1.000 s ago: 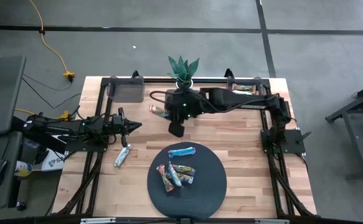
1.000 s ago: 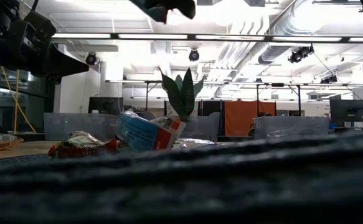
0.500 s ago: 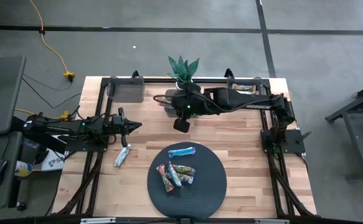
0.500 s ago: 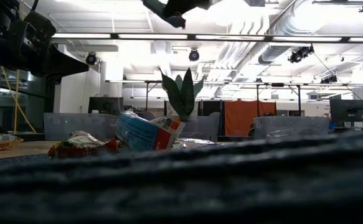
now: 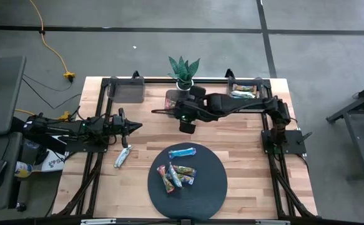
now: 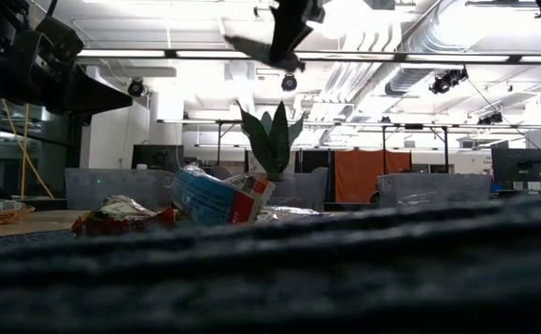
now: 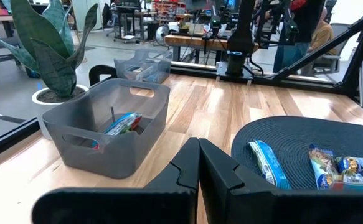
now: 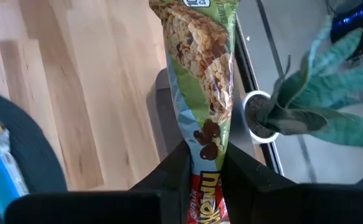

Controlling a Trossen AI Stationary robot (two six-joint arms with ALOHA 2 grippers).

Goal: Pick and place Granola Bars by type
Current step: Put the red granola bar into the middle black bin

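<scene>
My right gripper is moving the green bar to the bin [image 5: 172,98] by the plant, where a matching red-and-green bar [image 7: 124,124] is lying. It should keep going there and let go of the green bar inside.
My right gripper [image 8: 206,180] is shut on a green granola bar [image 8: 200,68] printed with oat clusters. It hangs high over the table's far middle [image 5: 182,114], above a clear grey bin [image 8: 162,118] beside the potted plant [image 5: 183,69]. The low view shows the right gripper [image 6: 291,23] at the top with the bar [image 6: 250,46] sticking out. My left gripper [image 5: 135,126] is shut and empty at the table's left. A blue bar [image 5: 182,151] and several mixed bars [image 5: 175,175] lie on the round dark mat [image 5: 210,187]. One silver bar [image 5: 123,156] lies flat on the wood. My right gripper pinches the green bar between its two fingers at the end with red print [image 8: 206,155]. The rest of the bar runs forward beyond the fingertips. The bar is lifted clear, slanting downward over the bin.
A bin [image 7: 106,130] next to the plant holds a couple of bars. Further bins stand at the far left [image 5: 127,89] and far right [image 5: 244,92] corners. Black frame rails run along the table's edges. Bare wood lies between the mat and the far bins.
My right gripper has carried the green bar toward the far edge and a little to the right, from open table to above the bin by the plant. It has turned, so the bar now sticks out leftward and downward in the low view. The left arm kept still.
</scene>
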